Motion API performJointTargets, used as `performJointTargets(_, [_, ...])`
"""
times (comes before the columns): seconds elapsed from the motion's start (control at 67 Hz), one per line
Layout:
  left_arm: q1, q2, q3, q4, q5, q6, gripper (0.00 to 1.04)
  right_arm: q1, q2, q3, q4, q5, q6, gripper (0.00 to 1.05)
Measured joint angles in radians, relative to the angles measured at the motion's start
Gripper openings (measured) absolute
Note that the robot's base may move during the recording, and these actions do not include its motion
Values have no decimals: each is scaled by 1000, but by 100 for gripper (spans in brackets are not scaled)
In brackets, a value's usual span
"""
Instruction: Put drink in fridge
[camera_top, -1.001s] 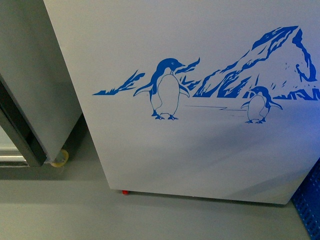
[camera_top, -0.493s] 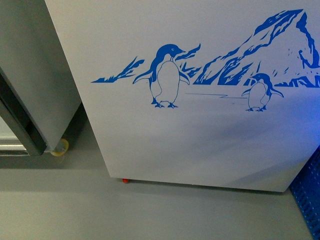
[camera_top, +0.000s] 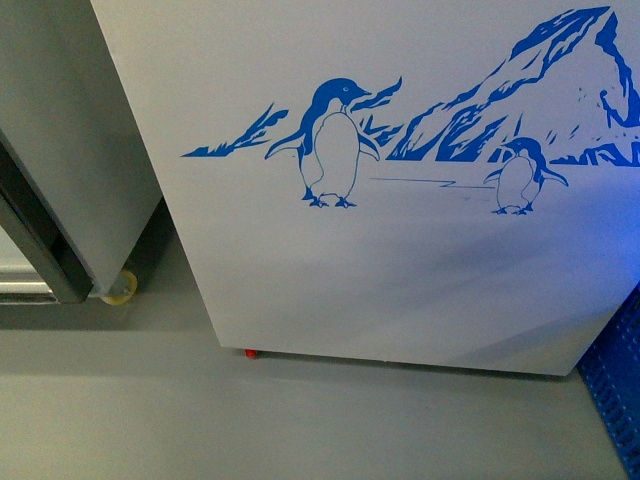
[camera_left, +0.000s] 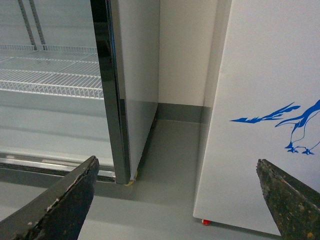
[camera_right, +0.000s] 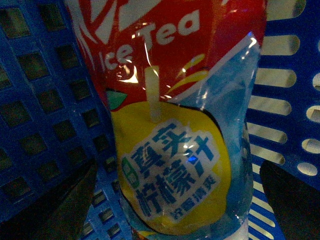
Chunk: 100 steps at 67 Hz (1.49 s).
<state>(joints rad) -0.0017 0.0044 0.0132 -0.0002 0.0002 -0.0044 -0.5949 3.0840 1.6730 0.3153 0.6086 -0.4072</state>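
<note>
The label fits tightly around a rounded, waisted body (camera_right: 177, 97). I expect the ice tea pack (camera_right: 175, 165) to stay stiff like a bottle when I pick it up.
The fridge (camera_top: 400, 270) is the white chest freezer with blue penguin-and-mountain art; its front wall fills the front view, and its corner shows in the left wrist view (camera_left: 255, 165). Its lid and rim are out of view. The cola-type drink is not in view. My left gripper (camera_left: 175, 210) is open and empty, low over the grey floor, facing the gap between the freezer and the upright fridge. My right gripper (camera_right: 175, 205) is open, its dark fingers (camera_right: 55, 205) on either side of a red, yellow and blue "Ice Tea" pack (camera_right: 175, 150), not closed on it.
The tall grey upright fridge (camera_top: 60, 170) stands left of the freezer, its wire shelves (camera_left: 50, 80) showing behind the glass door. The ice tea pack lies in a blue perforated basket (camera_right: 40, 115). A blue crate edge (camera_top: 620, 400) sits at the lower right. The freezer has a red foot (camera_top: 249, 352).
The front view has shifted slightly: the penguin art sits a little higher in the picture than a second ago. No arm shows in it.
</note>
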Motion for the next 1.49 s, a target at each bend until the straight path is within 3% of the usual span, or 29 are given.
performJointTargets(0.134, [0, 0, 0, 0, 0, 0, 97, -6, 2, 6, -13, -8, 5, 65])
performJointTargets(0.254, [0, 0, 0, 0, 0, 0, 97, -14, 2, 5, -15, -30, 14, 53])
performJointTargets(0.269, [0, 0, 0, 0, 0, 0, 97, -14, 2, 3, -14, -32, 17, 51])
performJointTargets(0.284, [0, 0, 0, 0, 0, 0, 97, -26, -16, -26, 11, -57, 13, 41])
performJointTargets(0.314, [0, 0, 0, 0, 0, 0, 97, -31, -25, -40, 15, -66, 13, 40])
performJointTargets(0.612, [0, 0, 0, 0, 0, 0, 97, -45, -209, -309, 138, -210, 4, 39])
performJointTargets(0.777, [0, 0, 0, 0, 0, 0, 97, -39, -610, -617, 294, -381, 11, 39])
performJointTargets(0.881, [0, 0, 0, 0, 0, 0, 97, -39, -823, -762, 307, -466, 28, 39])
performJointTargets(1.09, [0, 0, 0, 0, 0, 0, 97, -39, -1296, -1035, 168, -668, 130, 39])
performJointTargets(1.24, [0, 0, 0, 0, 0, 0, 97, -34, -1641, -1111, 11, -777, 233, 39])
performJointTargets(1.493, [0, 0, 0, 0, 0, 0, 97, 24, -2087, -1159, -164, -838, 370, 39])
